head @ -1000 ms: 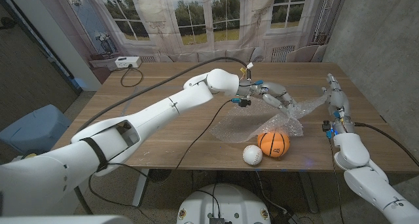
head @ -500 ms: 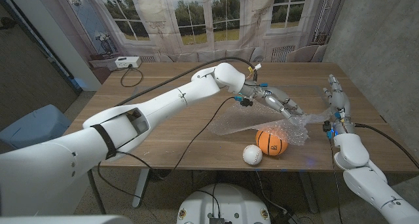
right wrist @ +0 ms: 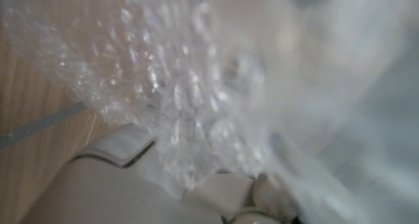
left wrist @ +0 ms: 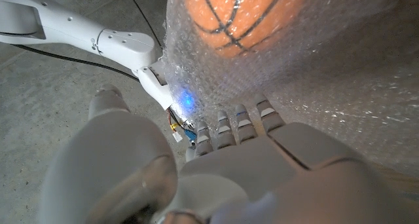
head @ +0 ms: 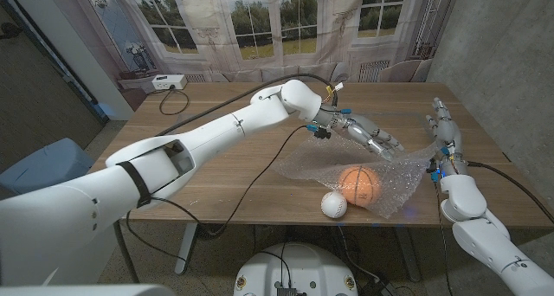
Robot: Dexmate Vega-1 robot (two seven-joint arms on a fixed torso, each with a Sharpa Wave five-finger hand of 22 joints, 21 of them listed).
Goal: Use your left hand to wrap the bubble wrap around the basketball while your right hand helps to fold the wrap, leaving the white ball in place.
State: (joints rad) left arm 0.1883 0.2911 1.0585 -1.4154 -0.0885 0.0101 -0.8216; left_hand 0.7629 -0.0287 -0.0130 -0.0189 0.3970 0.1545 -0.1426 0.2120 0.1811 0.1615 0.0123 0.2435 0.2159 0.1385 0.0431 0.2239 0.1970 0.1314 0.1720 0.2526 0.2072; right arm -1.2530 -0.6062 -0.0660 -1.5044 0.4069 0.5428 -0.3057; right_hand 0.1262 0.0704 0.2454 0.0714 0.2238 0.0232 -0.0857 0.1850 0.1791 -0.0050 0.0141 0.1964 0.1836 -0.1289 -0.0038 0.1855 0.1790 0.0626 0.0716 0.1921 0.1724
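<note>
The bubble wrap is sagging in loose creases next to the basketball. I expect its free side to bend up and over the basketball when I fold it.
The orange basketball sits near the table's front edge under a sheet of clear bubble wrap that is draped over it. In the left wrist view the basketball shows through the bubble wrap. My left hand reaches in above the ball and is opening over the wrap; the left hand has its fingers spread above the wrap. The white ball lies bare just left of the basketball. My right hand stands upright beside the wrap's right corner, fingers apart. Bubble wrap blurs across the right wrist view.
The wooden table carries a black cable running from the left arm toward its front edge. A white box sits at the back left corner. The table's right edge is close behind my right hand.
My left hand has pulled the bubble wrap forward and down over the basketball, which was uncovered before. The wrap now spreads toward my right hand. The white ball has stayed put.
</note>
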